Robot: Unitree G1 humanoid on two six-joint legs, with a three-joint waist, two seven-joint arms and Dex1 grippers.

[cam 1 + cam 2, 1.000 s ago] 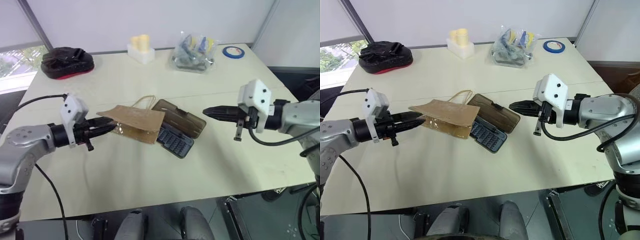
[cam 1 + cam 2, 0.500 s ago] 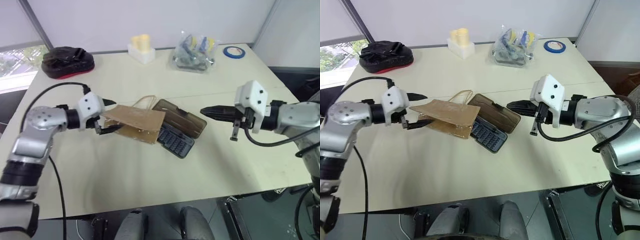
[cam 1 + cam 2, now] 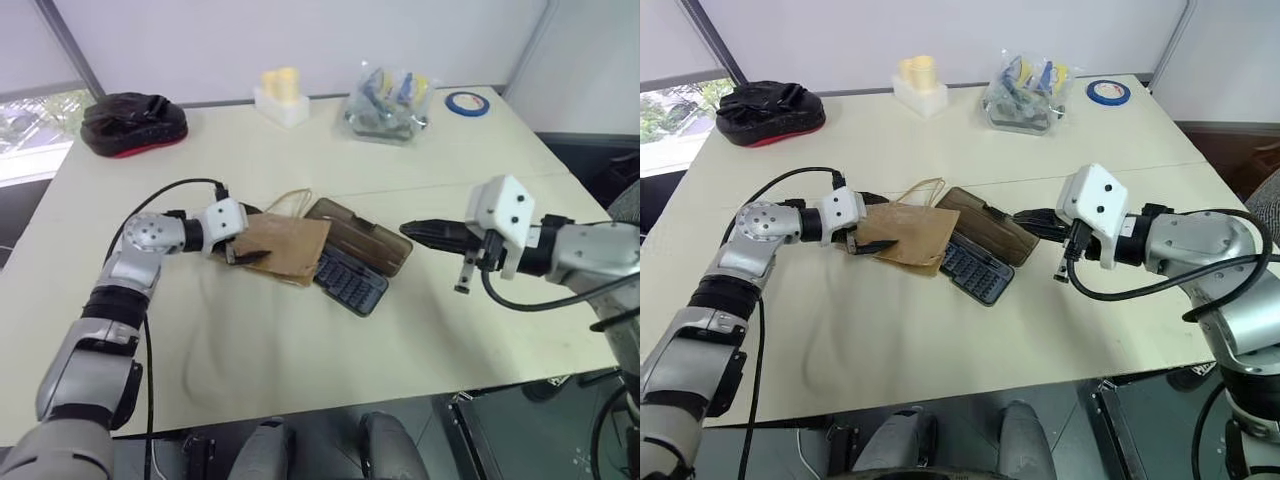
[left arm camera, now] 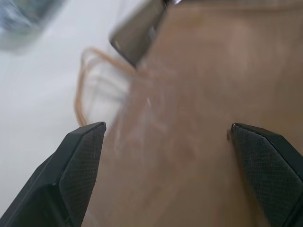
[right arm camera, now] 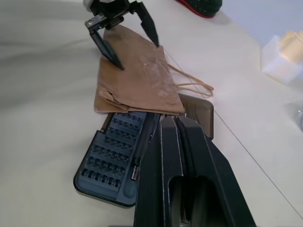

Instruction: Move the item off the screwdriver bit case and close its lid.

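Observation:
My gripper will pinch and lift the brown paper bag (image 3: 280,246), and the bag will come up into a fold then, because it lies thin and flat over the case.
The item, a creased brown paper bag (image 3: 288,245) with twine handles (image 3: 290,203), lies over the left end of the screwdriver bit case. The case's grey tray (image 3: 353,281) lies open, and its smoky brown lid (image 3: 365,237) is folded back flat on the table. My left gripper (image 3: 250,235) is open, one finger on each side of the bag's left end (image 4: 203,94); its black fingers (image 5: 106,49) stand wide apart. Right of the case, my right gripper (image 3: 408,230) hovers shut and empty, pointing at the lid.
A black-and-red pouch (image 3: 133,122) sits at the table's far left. At the far edge are a white holder with yellow pieces (image 3: 282,96), a clear bag of parts (image 3: 390,104) and a blue tape roll (image 3: 467,103).
My left gripper has opened wide and slid in toward the bag, so its fingers now straddle the bag's left end. The bag lies flatter. The right gripper has stayed put.

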